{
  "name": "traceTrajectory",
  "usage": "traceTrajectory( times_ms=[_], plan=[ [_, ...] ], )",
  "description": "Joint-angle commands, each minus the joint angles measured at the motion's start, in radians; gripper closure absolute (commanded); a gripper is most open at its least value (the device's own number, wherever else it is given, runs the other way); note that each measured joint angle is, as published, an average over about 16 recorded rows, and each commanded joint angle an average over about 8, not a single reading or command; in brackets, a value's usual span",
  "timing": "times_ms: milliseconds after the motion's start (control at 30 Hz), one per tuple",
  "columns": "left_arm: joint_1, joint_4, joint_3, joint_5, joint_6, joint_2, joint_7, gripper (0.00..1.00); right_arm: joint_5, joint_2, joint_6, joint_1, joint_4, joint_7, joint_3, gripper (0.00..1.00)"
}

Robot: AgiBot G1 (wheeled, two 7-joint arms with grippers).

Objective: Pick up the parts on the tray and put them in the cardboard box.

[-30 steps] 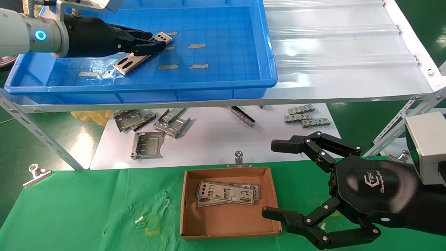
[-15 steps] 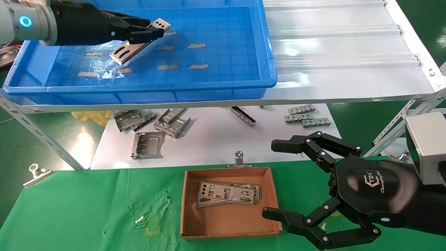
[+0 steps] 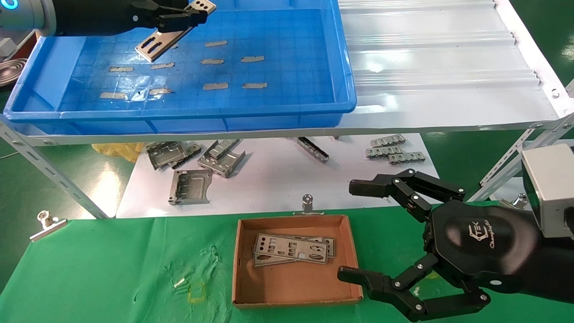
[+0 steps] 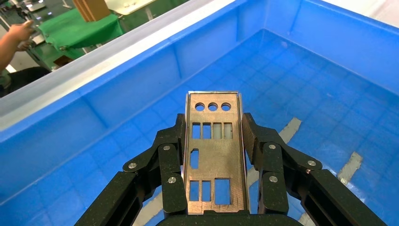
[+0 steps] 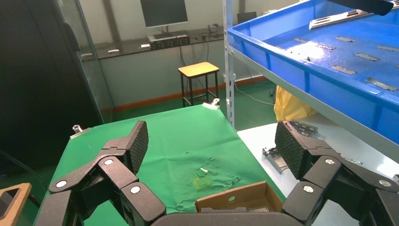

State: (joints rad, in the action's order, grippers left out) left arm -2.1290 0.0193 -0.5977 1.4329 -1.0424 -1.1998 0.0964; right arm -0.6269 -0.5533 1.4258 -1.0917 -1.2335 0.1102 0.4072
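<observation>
My left gripper is holding the silver parts (image 3: 154, 47) nested together, so it should lower them into the blue tray (image 3: 187, 60) and take only the top silver part.
My left gripper (image 3: 181, 20) is shut on silver punched parts nested together (image 3: 168, 32), holding them lifted above the floor of the blue tray (image 3: 287, 110) at its far left. In the left wrist view the nested parts lie lengthwise between the black fingers (image 4: 171, 160), their three round holes pointing away. No other part shows on the tray floor. The cardboard box (image 3: 244, 287) sits on the green cloth at the near centre with parts (image 3: 291, 251) stacked flat inside. My right gripper (image 3: 354, 231) hangs open just right of the box, holding nothing; in its wrist view the box (image 5: 235, 200) shows between the pads.
Grey tape strips (image 3: 253, 58) dot the tray floor. The tray rests on a white corrugated shelf (image 3: 439, 67). Below it, bent grey brackets (image 3: 190, 186) and small metal pieces (image 3: 392, 150) lie on a white sheet. Metal clips (image 3: 307, 202) pin the green cloth's far edge.
The left gripper has raised the nested parts off the tray floor. The right arm has stayed still.
</observation>
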Motion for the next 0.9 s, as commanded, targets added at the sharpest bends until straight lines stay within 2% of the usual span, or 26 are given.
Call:
traceTrajectory(
  times_ms=[33,367,467,500,633,733,767,900],
  plan=[
    [-0.005,-0.001,0.000,0.000,-0.002,0.001,-0.001,1.00,0.000,0.000,0.000,0.000,0.000,0.000,0.000,0.00],
    [0.061,-0.024,0.021,-0.030,0.084,-0.045,-0.006,1.00,0.000,0.000,0.000,0.000,0.000,0.000,0.000,0.00],
    [0.073,-0.031,0.021,-0.031,0.123,-0.060,0.001,0.93,0.000,0.000,0.000,0.000,0.000,0.000,0.000,0.00],
    [0.076,-0.033,0.021,-0.030,0.136,-0.065,0.004,0.88,0.000,0.000,0.000,0.000,0.000,0.000,0.000,0.00],
    [0.088,-0.040,0.018,-0.026,0.185,-0.081,0.017,0.38,0.000,0.000,0.000,0.000,0.000,0.000,0.000,0.00],
    [0.094,-0.042,0.015,-0.022,0.212,-0.090,0.026,0.07,0.000,0.000,0.000,0.000,0.000,0.000,0.000,0.00],
    [0.095,-0.041,0.014,-0.021,0.219,-0.091,0.028,0.00,0.000,0.000,0.000,0.000,0.000,0.000,0.000,0.00],
    [0.101,-0.038,0.013,-0.019,0.242,-0.096,0.036,0.00,0.000,0.000,0.000,0.000,0.000,0.000,0.000,0.00]
  ],
)
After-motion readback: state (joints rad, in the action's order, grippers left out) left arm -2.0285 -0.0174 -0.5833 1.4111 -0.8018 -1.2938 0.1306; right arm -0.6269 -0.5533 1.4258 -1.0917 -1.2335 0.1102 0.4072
